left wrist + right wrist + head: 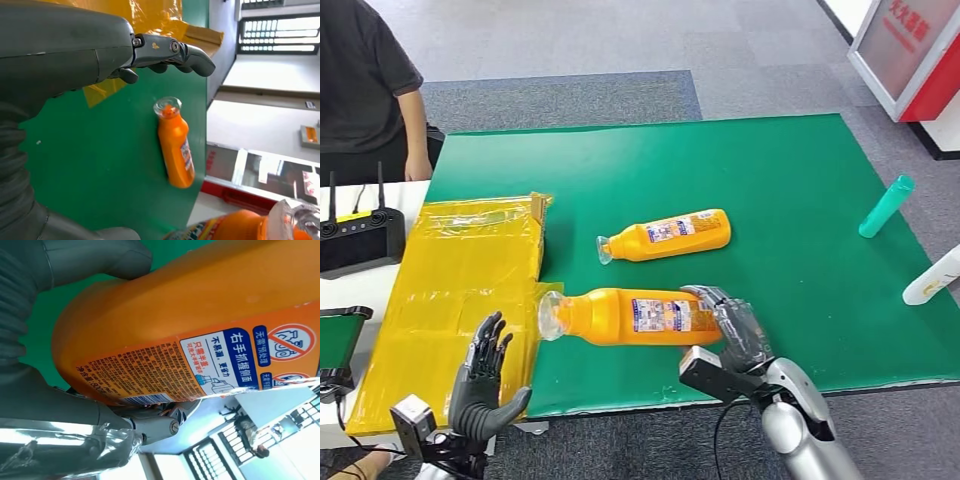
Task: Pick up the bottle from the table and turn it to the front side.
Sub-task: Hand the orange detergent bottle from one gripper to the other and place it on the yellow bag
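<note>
The orange bottle in the robot's right gripper (633, 317) has small print (662, 316) facing up, so the bottle will show a big hidden logo when the robot turns it.
My right hand (731, 322) grips the base end of an orange bottle (622, 315) that lies level, its clear cap pointing left, just above the green mat (788, 170). Up close the bottle (196, 320) shows a printed label with blue and white text, with my thumb (94, 260) on one side of it and my fingers (158, 425) on the other. A second orange bottle (667, 235) lies on the mat further back, and this second bottle (174, 145) also shows past my left hand. My left hand (482, 380) hovers open by the table's front left edge.
A yellow taped cardboard box (456, 290) lies flat at the mat's left. A teal bottle (886, 205) and a white bottle (931, 278) stand at the right edge. A person (365, 90) sits at the far left behind a black controller (358, 240).
</note>
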`<action>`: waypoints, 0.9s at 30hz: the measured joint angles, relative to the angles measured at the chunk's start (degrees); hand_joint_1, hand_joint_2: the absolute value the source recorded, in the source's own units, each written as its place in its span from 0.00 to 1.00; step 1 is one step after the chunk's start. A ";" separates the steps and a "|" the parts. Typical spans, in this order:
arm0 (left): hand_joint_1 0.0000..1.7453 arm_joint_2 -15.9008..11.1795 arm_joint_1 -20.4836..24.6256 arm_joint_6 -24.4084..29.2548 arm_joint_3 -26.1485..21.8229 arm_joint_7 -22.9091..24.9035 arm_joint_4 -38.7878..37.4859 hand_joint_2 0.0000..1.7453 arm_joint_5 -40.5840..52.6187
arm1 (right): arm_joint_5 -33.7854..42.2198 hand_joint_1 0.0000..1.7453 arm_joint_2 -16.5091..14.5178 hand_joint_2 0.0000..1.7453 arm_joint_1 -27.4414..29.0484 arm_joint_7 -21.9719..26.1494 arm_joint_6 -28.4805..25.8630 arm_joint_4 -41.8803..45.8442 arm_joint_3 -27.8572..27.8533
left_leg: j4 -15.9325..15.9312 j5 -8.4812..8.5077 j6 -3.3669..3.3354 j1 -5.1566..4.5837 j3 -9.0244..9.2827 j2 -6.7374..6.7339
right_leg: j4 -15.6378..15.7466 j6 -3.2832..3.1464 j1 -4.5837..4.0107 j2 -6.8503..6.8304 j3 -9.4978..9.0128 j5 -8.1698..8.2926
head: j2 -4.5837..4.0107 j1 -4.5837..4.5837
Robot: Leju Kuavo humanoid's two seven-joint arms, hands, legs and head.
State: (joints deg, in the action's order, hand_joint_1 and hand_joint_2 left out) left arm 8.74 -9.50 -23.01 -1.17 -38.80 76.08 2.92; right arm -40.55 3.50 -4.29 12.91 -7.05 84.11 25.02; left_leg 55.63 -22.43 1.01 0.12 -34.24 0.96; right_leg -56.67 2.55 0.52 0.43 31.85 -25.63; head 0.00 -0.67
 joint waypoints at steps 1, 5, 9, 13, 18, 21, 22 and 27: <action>0.00 0.01 0.20 -0.77 0.28 0.00 0.14 1.00 -0.40 | 0.47 1.00 -0.66 1.00 0.16 0.48 -0.01 -0.38 0.04 | 0.00 0.00 0.00 0.00 0.00 0.00 | 0.00 0.00 0.00 0.00 0.00 0.00 | 0.00 -0.01; 0.00 -0.01 1.06 -4.21 1.61 0.00 0.50 1.00 -1.76 | 3.54 1.00 -3.18 1.00 0.36 2.74 0.68 -2.49 0.42 | 0.00 0.00 0.00 0.00 0.00 0.00 | 0.00 0.00 0.00 0.00 -0.01 0.00 | 0.00 -0.02; 0.00 -0.05 2.14 -7.32 3.26 0.00 0.51 1.00 -2.84 | 6.51 1.00 -5.55 1.00 0.32 5.03 1.23 -5.22 1.06 | 0.00 0.01 -0.01 -0.01 0.00 0.00 | 0.00 0.00 0.01 0.00 -0.02 0.01 | 0.00 -0.01; 0.00 -0.08 3.14 -8.19 4.67 0.00 0.51 1.00 -3.20 | 7.77 1.00 -7.27 1.00 0.31 6.51 1.27 -6.93 1.92 | 0.00 0.01 0.00 -0.01 0.00 0.00 | 0.00 0.00 0.01 0.00 -0.02 0.01 | 0.00 0.00; 0.00 -0.12 3.99 -9.35 5.63 0.00 0.50 1.00 -3.78 | 9.19 1.00 -8.50 1.00 0.31 8.11 2.12 -8.22 2.99 | 0.00 0.01 0.00 0.00 0.00 0.00 | 0.00 0.00 0.01 0.00 -0.01 0.00 | 0.00 0.00; 0.00 -0.25 4.62 -10.02 6.43 0.00 0.49 1.00 -3.93 | 9.50 1.00 -9.07 1.00 0.31 8.68 2.75 -9.26 4.18 | 0.00 0.01 0.00 0.00 0.00 0.00 | 0.00 0.00 0.01 0.00 -0.01 0.00 | 0.00 -0.01; 0.00 -0.29 4.80 -10.14 6.66 0.00 0.48 1.00 -3.94 | 9.53 1.00 -9.25 1.00 0.31 8.80 2.79 -9.63 4.56 | 0.00 0.01 0.00 0.00 0.00 0.00 | 0.00 0.00 0.01 0.00 -0.01 0.00 | 0.00 -0.01; 0.00 -0.55 5.46 -10.27 7.88 0.00 0.32 1.00 -3.80 | 9.67 1.00 -9.98 1.00 0.09 9.18 3.08 -11.52 6.10 | 0.00 0.01 0.00 -0.01 0.00 0.00 | 0.00 0.00 0.01 0.00 -0.02 0.01 | 0.00 -0.01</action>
State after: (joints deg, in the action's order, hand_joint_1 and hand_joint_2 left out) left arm 8.19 -4.04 -33.29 6.71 -38.80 76.40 -0.88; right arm -30.88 -6.48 -4.20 22.10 -3.97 72.59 31.12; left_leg 55.63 -22.42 1.01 0.11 -34.24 0.95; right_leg -56.68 2.55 0.53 0.43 31.83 -25.63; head 0.00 -0.67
